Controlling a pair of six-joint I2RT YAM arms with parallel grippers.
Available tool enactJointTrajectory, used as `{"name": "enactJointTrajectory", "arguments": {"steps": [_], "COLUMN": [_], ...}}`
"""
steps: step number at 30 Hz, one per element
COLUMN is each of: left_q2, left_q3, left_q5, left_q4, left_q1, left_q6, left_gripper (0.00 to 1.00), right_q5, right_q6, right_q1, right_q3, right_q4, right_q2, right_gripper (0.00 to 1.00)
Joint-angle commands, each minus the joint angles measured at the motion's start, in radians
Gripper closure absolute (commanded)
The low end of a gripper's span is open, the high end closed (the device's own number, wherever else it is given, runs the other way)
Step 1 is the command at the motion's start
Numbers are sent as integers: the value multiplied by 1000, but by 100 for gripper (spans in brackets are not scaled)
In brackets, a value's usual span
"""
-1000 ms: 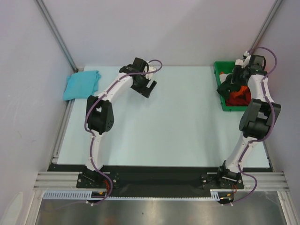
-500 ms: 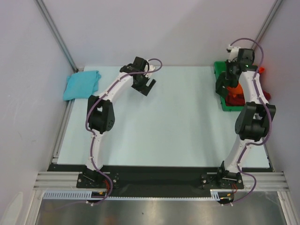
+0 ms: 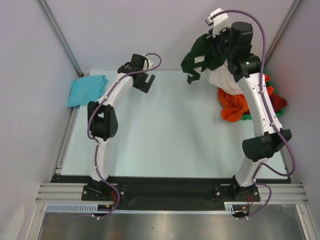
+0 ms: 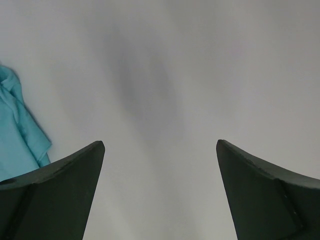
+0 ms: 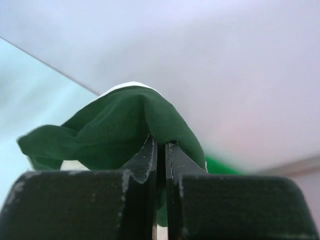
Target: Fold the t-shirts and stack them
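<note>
The table's middle is open beside the hanging cream t-shirt (image 3: 223,80), so my right gripper should keep going toward that open space (image 3: 162,114) and let go there, clear of the orange t-shirt.
My right gripper (image 3: 216,47) is raised high at the back right and is shut on the cream t-shirt with dark green sleeves (image 3: 200,57). In the right wrist view the jaws (image 5: 160,145) pinch dark green cloth (image 5: 115,135). The cream body (image 3: 223,80) hangs down toward the orange t-shirt (image 3: 234,107) and the dark red one (image 3: 277,102). A teal t-shirt (image 3: 87,90) lies folded at the table's back left and shows in the left wrist view (image 4: 17,135). My left gripper (image 3: 145,82) is open and empty over the table.
The green plastic bin (image 3: 247,118) at the back right is mostly hidden under the orange and dark red shirts, which spill over its rim. Grey walls close in the back and sides. A metal rail runs along the table's left edge (image 3: 65,145).
My right arm has lifted high out of the bin, pulling the cream and green shirt up and dragging the orange one over the rim. My left gripper shifted slightly left.
</note>
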State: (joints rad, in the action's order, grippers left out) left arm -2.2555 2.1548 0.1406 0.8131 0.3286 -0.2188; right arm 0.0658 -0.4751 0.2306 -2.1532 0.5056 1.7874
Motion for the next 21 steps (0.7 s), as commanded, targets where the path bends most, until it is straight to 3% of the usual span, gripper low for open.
{"name": "enactJointTrajectory", "arguments": {"steps": [1, 14, 21], "left_q2": [28, 43, 14], "left_q3": [28, 19, 43], "left_q5": [50, 137, 155], "left_q4": [-31, -60, -72], "left_q1": [-28, -100, -140], "left_q6": [4, 4, -1], "left_gripper": [0, 0, 0], "right_q5": [16, 0, 78], "right_q6": [-46, 6, -45], "right_q1": [87, 151, 260], "right_q3": [-105, -184, -296], "right_q4": [-105, -108, -102], "right_q2": [-63, -82, -48], "right_gripper": [100, 100, 100]}}
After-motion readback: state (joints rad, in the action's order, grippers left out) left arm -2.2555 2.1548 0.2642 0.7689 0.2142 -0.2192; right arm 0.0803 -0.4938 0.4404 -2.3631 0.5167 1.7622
